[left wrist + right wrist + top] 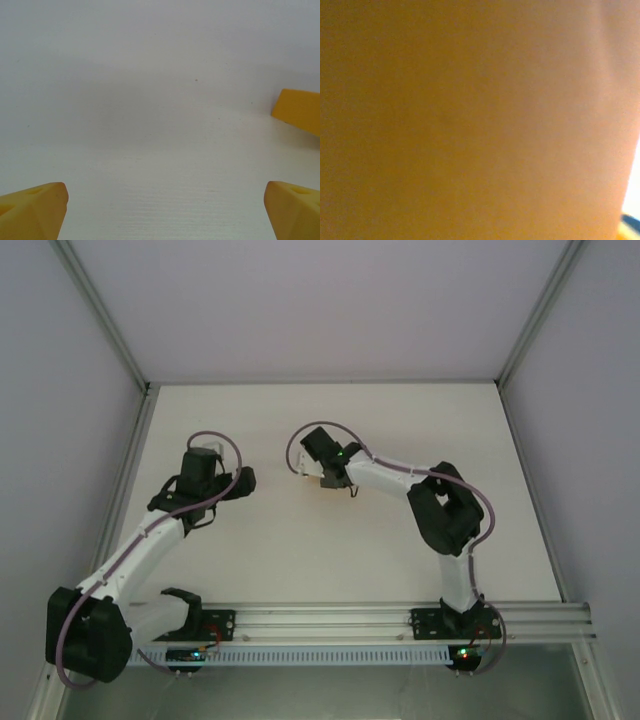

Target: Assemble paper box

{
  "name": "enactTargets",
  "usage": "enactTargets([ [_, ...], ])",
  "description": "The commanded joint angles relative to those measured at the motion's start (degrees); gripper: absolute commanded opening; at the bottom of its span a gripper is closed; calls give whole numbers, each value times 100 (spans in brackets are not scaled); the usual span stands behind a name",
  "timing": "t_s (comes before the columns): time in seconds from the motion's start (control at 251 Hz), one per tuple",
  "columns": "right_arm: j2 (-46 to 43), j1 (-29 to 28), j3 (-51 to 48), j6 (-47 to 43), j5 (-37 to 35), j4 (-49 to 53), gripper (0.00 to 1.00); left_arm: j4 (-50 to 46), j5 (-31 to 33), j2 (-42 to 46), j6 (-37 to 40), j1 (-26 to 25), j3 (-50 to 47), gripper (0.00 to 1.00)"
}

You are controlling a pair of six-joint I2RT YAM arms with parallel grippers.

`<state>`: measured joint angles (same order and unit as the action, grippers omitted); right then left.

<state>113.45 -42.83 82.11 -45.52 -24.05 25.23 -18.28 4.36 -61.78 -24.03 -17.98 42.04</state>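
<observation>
The paper box's orange-yellow card (470,120) pushes close against the wrist of the robot's right gripper, so next the right gripper opens, moves back and grips the box by its side.
Plain orange-yellow card of the paper box (470,120) lies pressed close against the right wrist camera and hides that gripper's fingers. An orange-yellow corner, probably the same paper box (300,111), juts in at the right edge of the left wrist view. My left gripper (165,212) stands open over bare white table, its yellow fingertips (35,210) far apart with nothing between them. Seen from above, my left gripper (200,465) is at mid-left. My right gripper (318,472) is near the centre and covers the box.
White table (300,560) inside pale enclosure walls with metal corner posts (120,350). An aluminium rail (330,620) carries both arm bases along the near edge. The right arm's elbow (445,510) folds at mid-right.
</observation>
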Motion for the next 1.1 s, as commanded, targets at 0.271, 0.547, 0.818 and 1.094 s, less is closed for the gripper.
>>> enactTargets([
  [0.271, -802, -547, -750, 645, 647, 870, 99, -47, -44, 342, -36, 44, -173, 100],
  [0.547, -1832, -143, -1241, 930, 1967, 434, 99, 217, -620, 101, -94, 49, -261, 100],
  [0.818, -1156, 1582, -117, 2991, 3933, 431, 95, 1684, -3065, -507, -420, -410, -470, 100],
  [1.094, 398, 1823, 1406, 3076, 4646, 1230, 88, 2005, -3765, -2052, -373, -1483, 265, 99],
])
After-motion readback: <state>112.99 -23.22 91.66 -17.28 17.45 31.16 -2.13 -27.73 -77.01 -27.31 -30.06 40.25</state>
